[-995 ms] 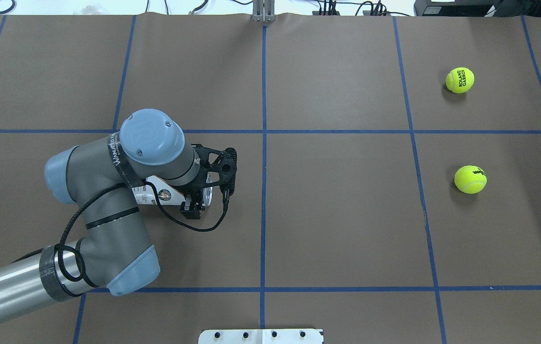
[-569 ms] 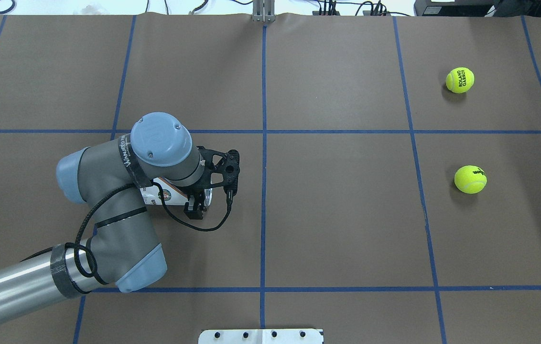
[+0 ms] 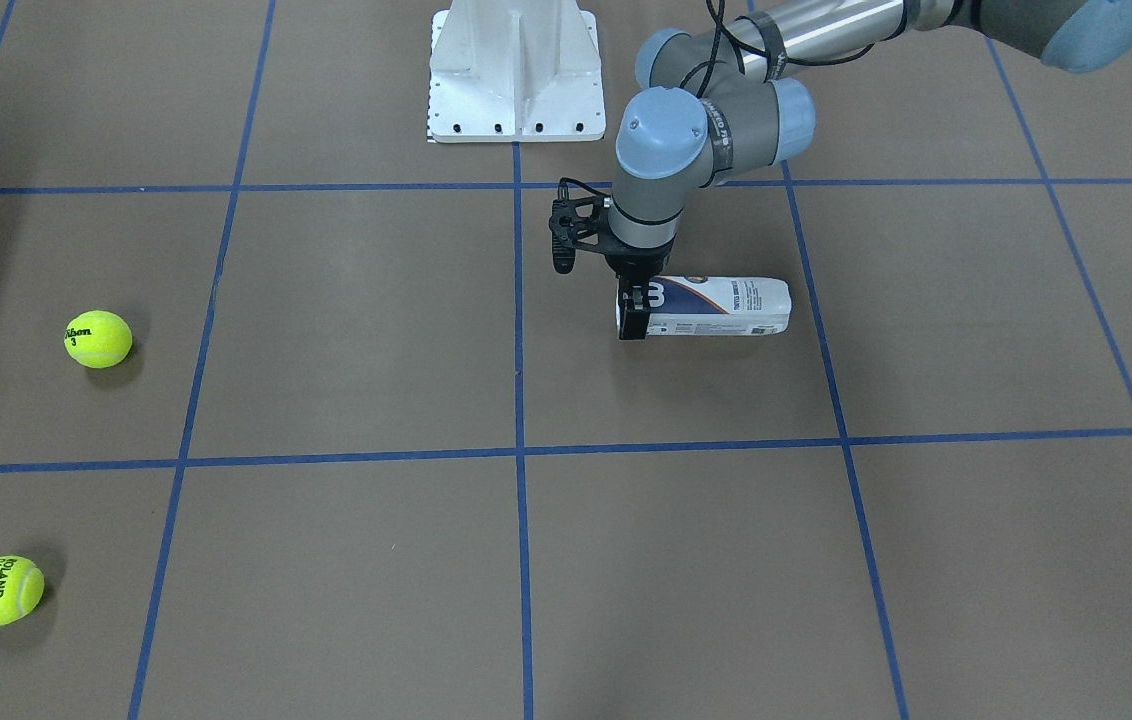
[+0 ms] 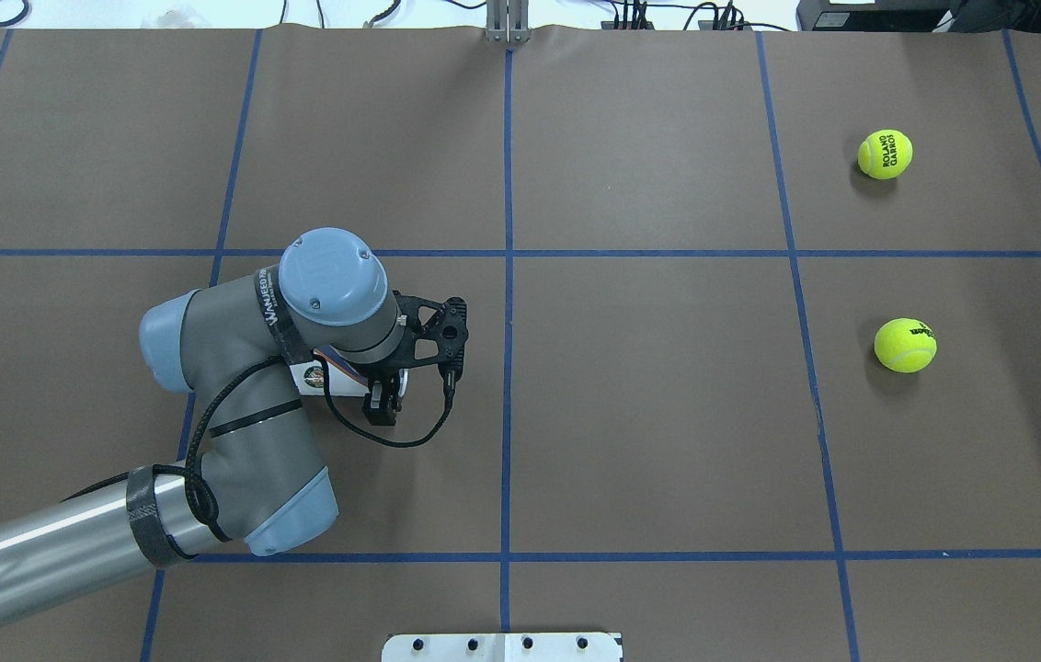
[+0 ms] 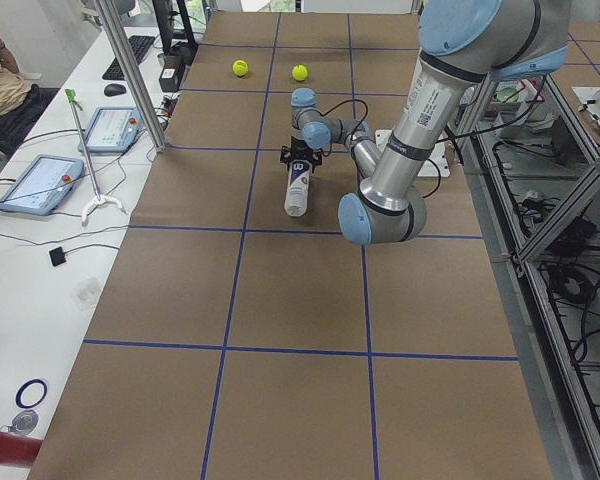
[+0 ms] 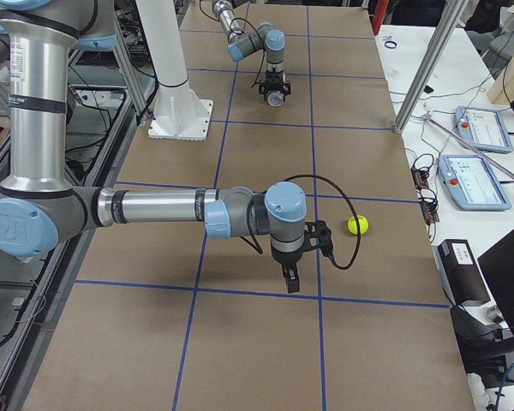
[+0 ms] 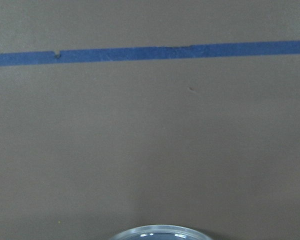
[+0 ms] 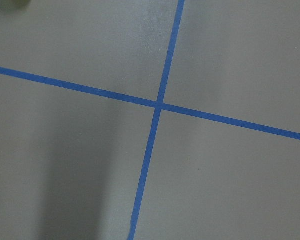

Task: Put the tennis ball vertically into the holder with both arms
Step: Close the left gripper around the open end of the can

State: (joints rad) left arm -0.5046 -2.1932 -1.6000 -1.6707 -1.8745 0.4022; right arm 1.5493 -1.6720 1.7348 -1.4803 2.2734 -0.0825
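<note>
The holder [image 3: 720,306] lies sideways, its rim [image 3: 621,316] below my down-pointing left gripper, so I expect it to swing upright, its opening facing up, once I turn that gripper level.
The holder [image 3: 726,305] lies on its side on the brown table, its open silver-rimmed end toward the table's middle. My left gripper [image 3: 635,305] points straight down over that end, open, with one finger on each side of the holder [image 4: 314,375]. The rim [image 7: 160,232] shows at the bottom of the left wrist view. Two tennis balls [image 4: 885,154] [image 4: 905,345] rest far off on the right half. My right gripper [image 6: 291,281] hangs well above bare table, short of one ball [image 6: 357,224]. I cannot tell whether it is open or shut.
The white pedestal base [image 3: 514,75] stands at the robot's side of the table. Blue tape lines [image 4: 508,276] divide the brown surface into squares. In the exterior left view a side bench holds tablets [image 5: 35,183], and a person [image 5: 0,70] sits by it.
My left arm has come down, bringing its fingers lower around the holder's open end. The holder and both balls have hardly moved.
</note>
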